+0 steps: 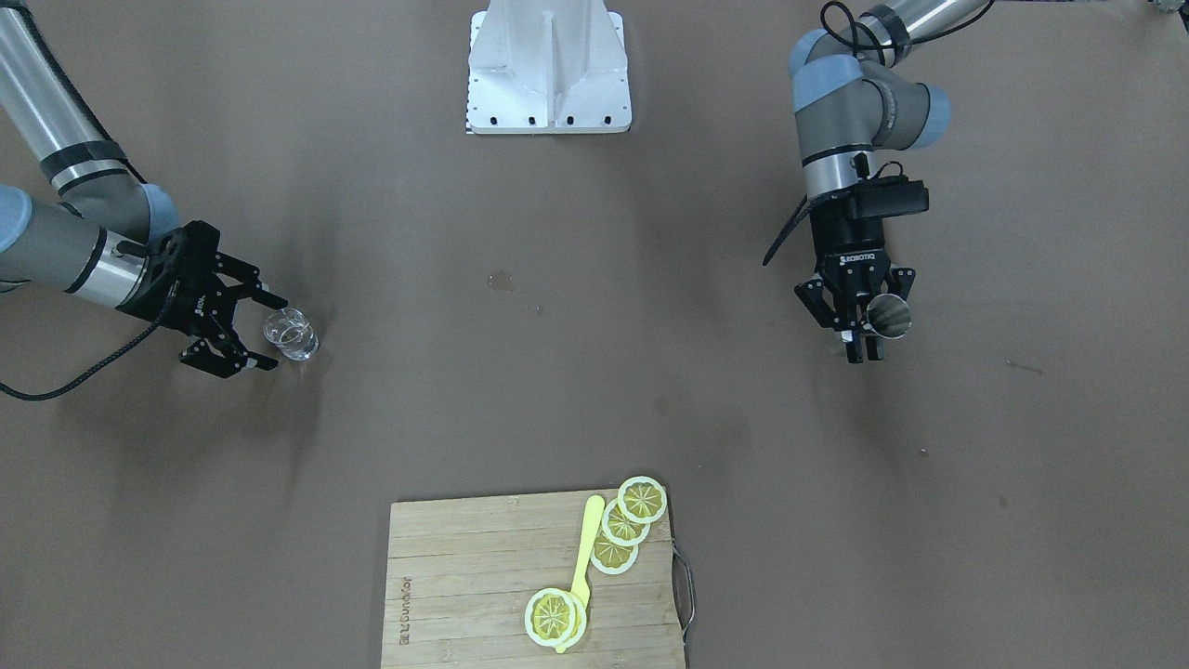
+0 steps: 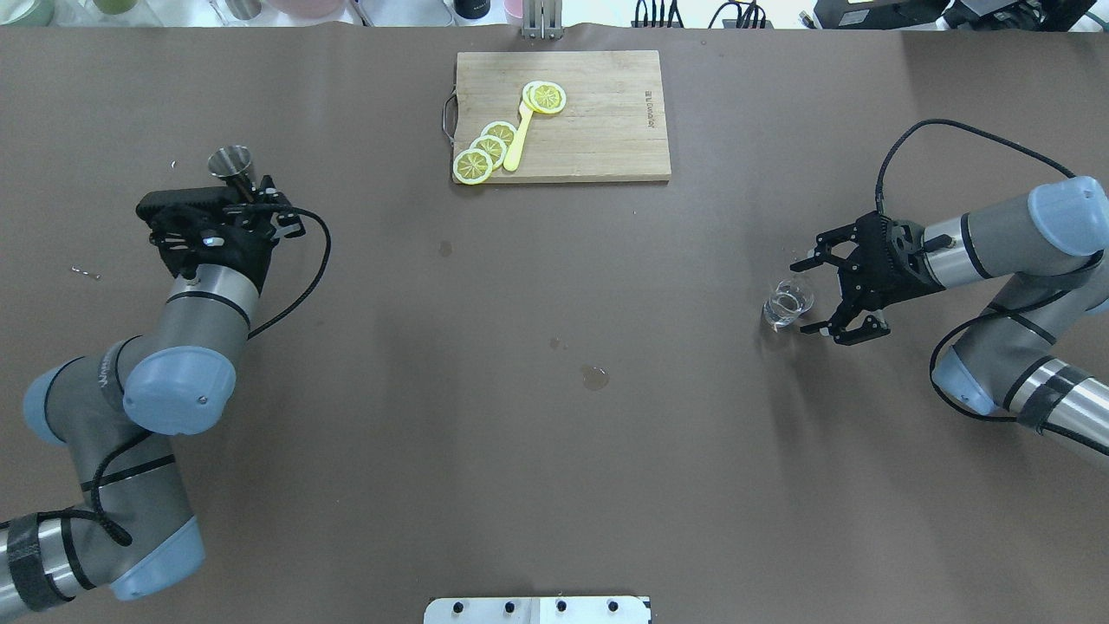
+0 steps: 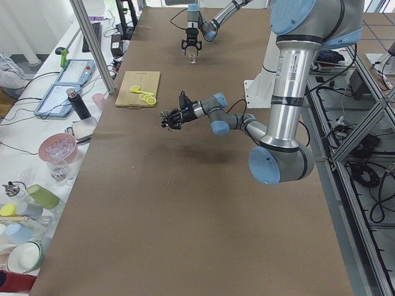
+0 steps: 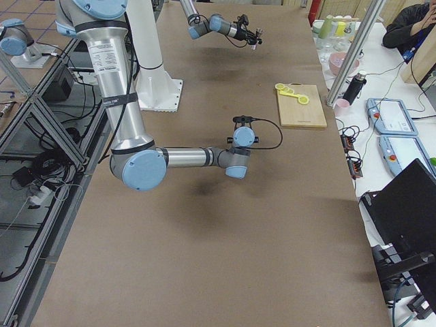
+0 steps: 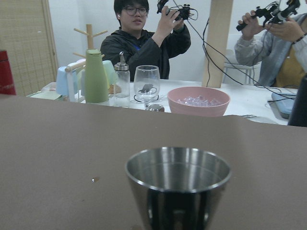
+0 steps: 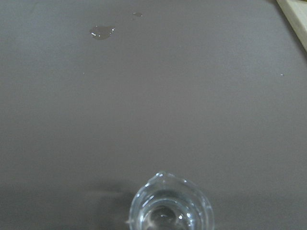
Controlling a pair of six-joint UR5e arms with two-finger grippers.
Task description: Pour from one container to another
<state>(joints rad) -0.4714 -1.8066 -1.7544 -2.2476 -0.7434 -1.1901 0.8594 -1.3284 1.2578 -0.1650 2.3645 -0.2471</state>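
Observation:
I should expect the glass tumbler (image 1: 291, 334) to drip a little when I pour into the steel jigger, because there are wet spots (image 1: 501, 281) at the centre of the table.
The container, a small clear glass tumbler (image 2: 788, 303) (image 1: 291, 334), stands upright on the brown table, with something clear showing inside it. My right gripper (image 2: 812, 295) (image 1: 269, 333) is open and level with it. Its fingertips reach the tumbler's sides without closing. The right wrist view has the tumbler (image 6: 170, 207) at the bottom centre. The other container, a steel jigger (image 2: 230, 161) (image 1: 890, 316), is upright in my left gripper (image 1: 861, 346), which is shut on it. Its rim (image 5: 177, 167) shows low in the middle of the left wrist view, and the fingers are hidden there.
A wooden cutting board (image 2: 598, 130) (image 1: 464, 576) with lemon slices (image 2: 485, 152) and a yellow utensil lies at the far middle. Small wet spots (image 2: 594, 377) mark the table centre. Beyond the far edge are a pink bowl (image 5: 198, 100), glassware and people.

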